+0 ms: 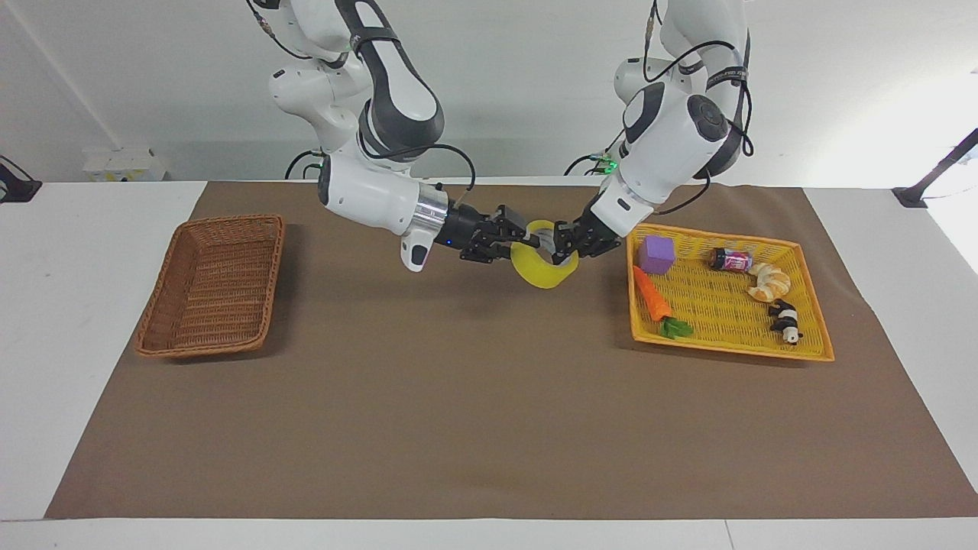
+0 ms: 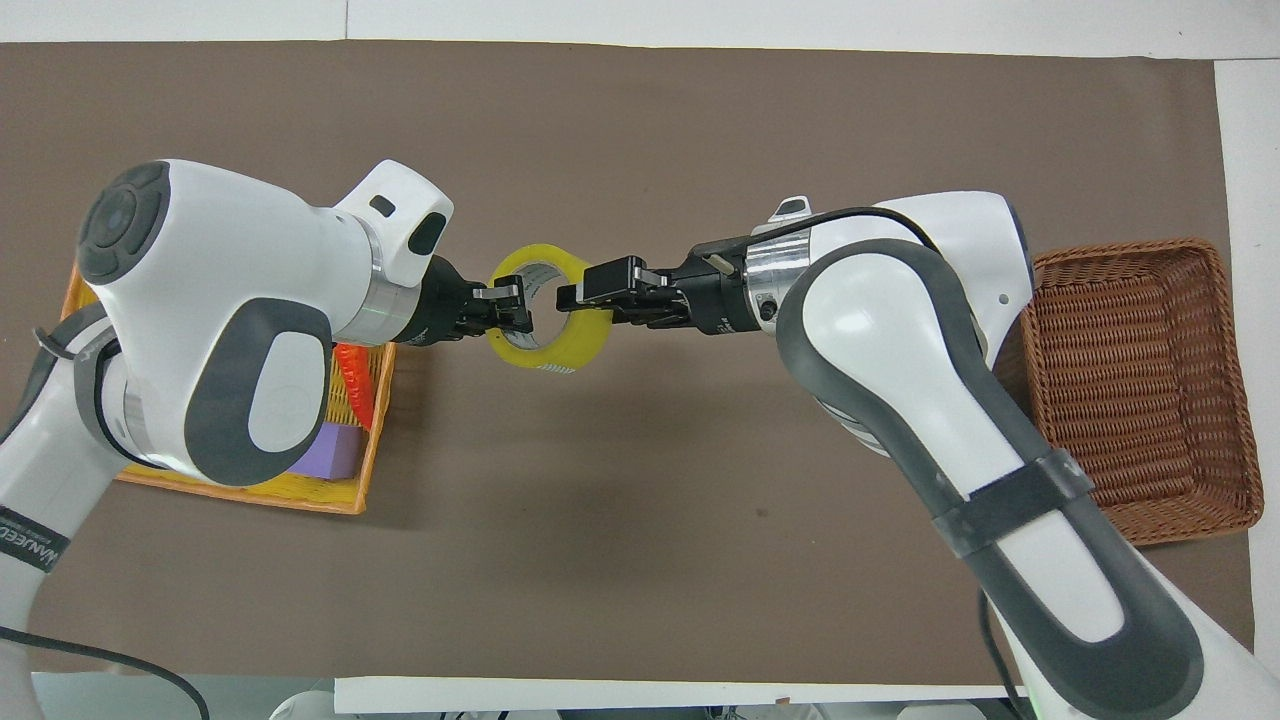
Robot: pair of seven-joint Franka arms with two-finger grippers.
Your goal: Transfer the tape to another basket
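Observation:
Next, my left gripper lets go and moves away before my right gripper takes the tape to the brown wicker basket (image 2: pixel 1140 396), because both grippers are closed on the tape (image 2: pixel 511 346).
The tape (image 1: pixel 544 273), a yellow ring with a white core, hangs in the air over the brown mat between the two baskets, tilted on its edge. My left gripper (image 1: pixel 561 243) is shut on the ring's wall at the end toward the yellow tray. My right gripper (image 1: pixel 519 238) is shut on the ring's wall at the end toward the brown wicker basket (image 1: pixel 210 286). In the overhead view the tape (image 2: pixel 560 350) sits between the left gripper (image 2: pixel 515 308) and the right gripper (image 2: pixel 580 295). The basket (image 2: pixel 1140 390) stands at the right arm's end of the table.
A flat yellow woven tray (image 1: pixel 726 305) lies at the left arm's end. It holds a purple cube (image 1: pixel 655 253), a toy carrot (image 1: pixel 653 296), a small can (image 1: pixel 730 260), a croissant (image 1: pixel 768 283) and a panda figure (image 1: pixel 785 321).

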